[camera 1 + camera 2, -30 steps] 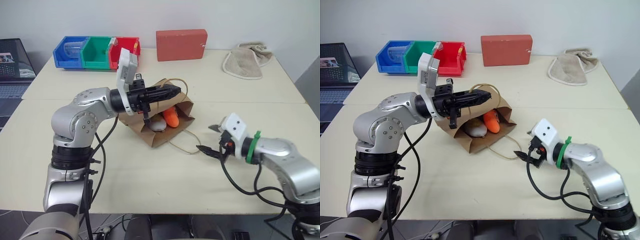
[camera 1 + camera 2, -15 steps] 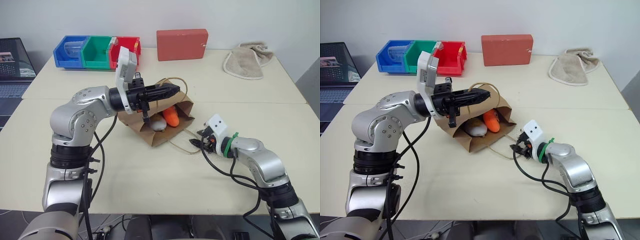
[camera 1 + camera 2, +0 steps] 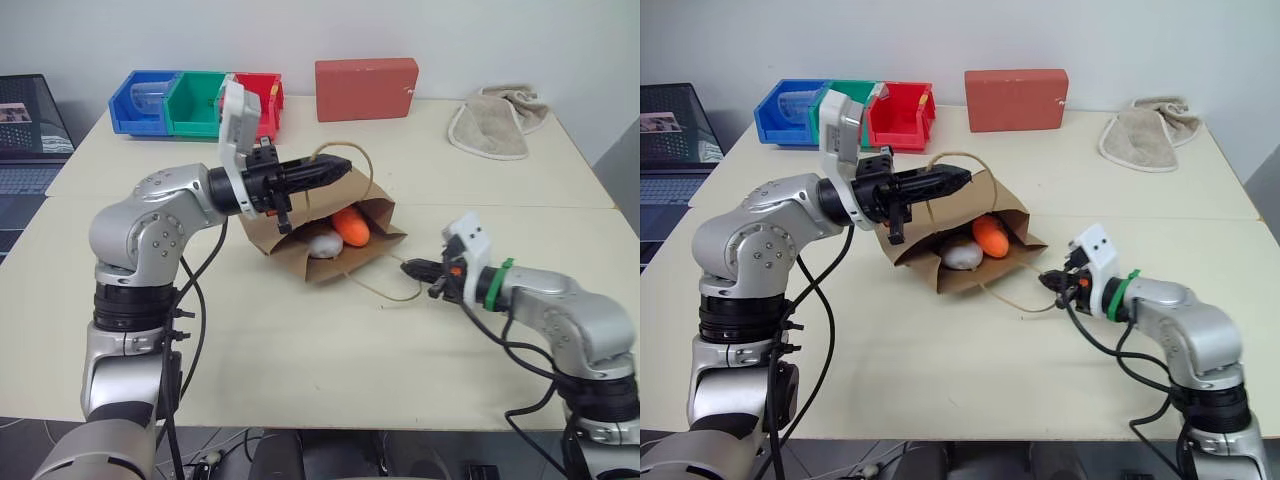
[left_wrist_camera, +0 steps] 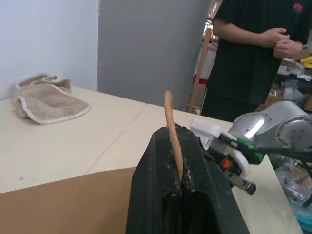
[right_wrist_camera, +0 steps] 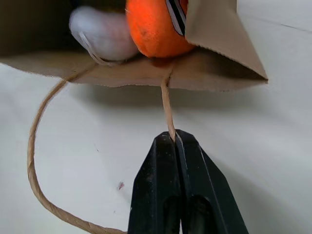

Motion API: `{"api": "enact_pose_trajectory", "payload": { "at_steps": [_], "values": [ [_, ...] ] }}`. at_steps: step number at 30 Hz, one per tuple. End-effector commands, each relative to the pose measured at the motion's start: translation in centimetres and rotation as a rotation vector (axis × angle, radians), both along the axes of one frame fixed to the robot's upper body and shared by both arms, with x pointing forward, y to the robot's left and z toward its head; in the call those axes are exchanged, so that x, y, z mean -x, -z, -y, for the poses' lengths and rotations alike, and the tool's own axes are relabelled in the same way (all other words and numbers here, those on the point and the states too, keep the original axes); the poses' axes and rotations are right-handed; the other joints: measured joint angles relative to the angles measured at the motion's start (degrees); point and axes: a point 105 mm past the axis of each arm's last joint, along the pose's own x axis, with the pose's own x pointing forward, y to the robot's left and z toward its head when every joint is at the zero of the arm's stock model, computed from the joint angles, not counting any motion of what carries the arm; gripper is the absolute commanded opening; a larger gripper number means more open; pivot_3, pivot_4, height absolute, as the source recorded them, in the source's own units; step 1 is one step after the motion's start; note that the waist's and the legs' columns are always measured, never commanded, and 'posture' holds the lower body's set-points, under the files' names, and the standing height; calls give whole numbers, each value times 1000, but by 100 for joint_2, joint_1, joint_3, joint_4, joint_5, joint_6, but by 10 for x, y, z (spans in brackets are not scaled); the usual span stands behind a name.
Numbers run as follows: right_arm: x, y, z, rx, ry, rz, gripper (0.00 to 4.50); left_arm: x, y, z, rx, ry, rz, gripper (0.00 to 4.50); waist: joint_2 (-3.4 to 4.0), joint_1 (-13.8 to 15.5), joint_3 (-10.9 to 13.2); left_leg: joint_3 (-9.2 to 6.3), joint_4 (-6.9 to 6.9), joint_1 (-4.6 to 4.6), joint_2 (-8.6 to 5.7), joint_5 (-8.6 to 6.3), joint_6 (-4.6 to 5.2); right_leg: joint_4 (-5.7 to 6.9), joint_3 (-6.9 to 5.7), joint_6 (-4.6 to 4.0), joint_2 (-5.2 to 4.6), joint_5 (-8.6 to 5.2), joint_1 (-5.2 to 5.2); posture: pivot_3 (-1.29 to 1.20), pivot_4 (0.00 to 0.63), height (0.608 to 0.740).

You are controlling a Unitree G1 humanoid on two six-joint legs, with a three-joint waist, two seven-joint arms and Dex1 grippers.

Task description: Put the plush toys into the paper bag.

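The plush toys are inside the paper bag's opening (image 3: 338,236), so my right gripper keeps lifting the lower handle (image 3: 372,290) until the paper bag stands up straight, then lets go.
The brown paper bag (image 3: 300,250) lies on its side in the middle of the table, mouth open toward my right arm. Both plush toys sit just inside the mouth: the orange clownfish (image 3: 350,226) and the white egg (image 3: 325,246) beside it. Above the bag, my left gripper (image 3: 343,166) is shut on the bag's upper handle (image 4: 172,139), holding that side up. To the right, my right gripper (image 3: 406,267) is shut on a strand of the lower handle (image 5: 167,109), which runs from the bag's bottom lip; the rest of the loop (image 3: 390,290) trails on the table.
A red box (image 3: 366,88) and blue, green and red bins (image 3: 190,100) stand along the far edge. A beige towel (image 3: 492,122) lies at the far right and a laptop (image 3: 25,130) at the far left. A person in black (image 4: 258,48) stands beyond the table's right side.
My right gripper reached in to the lower handle, shut on it and drew back to the right and up. The bag's mouth has opened wider. My left gripper has kept its hold on the upper handle.
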Motion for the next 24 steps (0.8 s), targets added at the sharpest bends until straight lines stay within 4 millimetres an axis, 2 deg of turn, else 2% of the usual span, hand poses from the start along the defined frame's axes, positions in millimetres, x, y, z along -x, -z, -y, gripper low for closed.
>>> {"api": "enact_pose_trajectory", "payload": {
  "at_steps": [1,7,13,18,19,21,24],
  "values": [
    [11,-60,26,-69,-9,55,25,0,-28,1,94,4,44,0,2,13,1,2,3,0,-2,0,0,0,2,0,-2,0,1,0,150,740],
    [7,-91,36,-98,28,55,25,-23,-31,12,110,-67,48,0,0,9,-1,0,-4,7,2,-1,2,-2,-1,0,3,0,4,0,150,740],
    [-1,-96,30,-104,30,43,25,-38,-25,25,96,-91,47,0,0,-8,-1,9,-6,-11,0,-1,2,-2,7,0,0,0,-19,0,150,740],
    [-13,-102,22,-160,82,51,25,-44,-16,25,74,-99,36,0,2,-29,0,13,-8,-11,0,-1,2,1,10,0,0,0,-22,0,150,740],
    [-16,-105,24,-172,107,57,191,-47,-16,22,75,-120,36,0,2,-26,0,14,-8,-12,0,-1,2,4,11,0,0,0,-25,0,150,740],
    [-17,-120,23,-185,102,105,573,-50,-22,10,71,-150,59,398,3,-23,0,12,-8,-14,1,-1,1,4,9,0,0,0,-27,0,150,740],
    [-12,-139,20,-186,67,169,1617,-49,-26,-7,40,-180,96,1211,4,-33,1,14,-13,-17,1,-1,2,5,10,0,0,0,-34,0,150,740]
  ]
}}
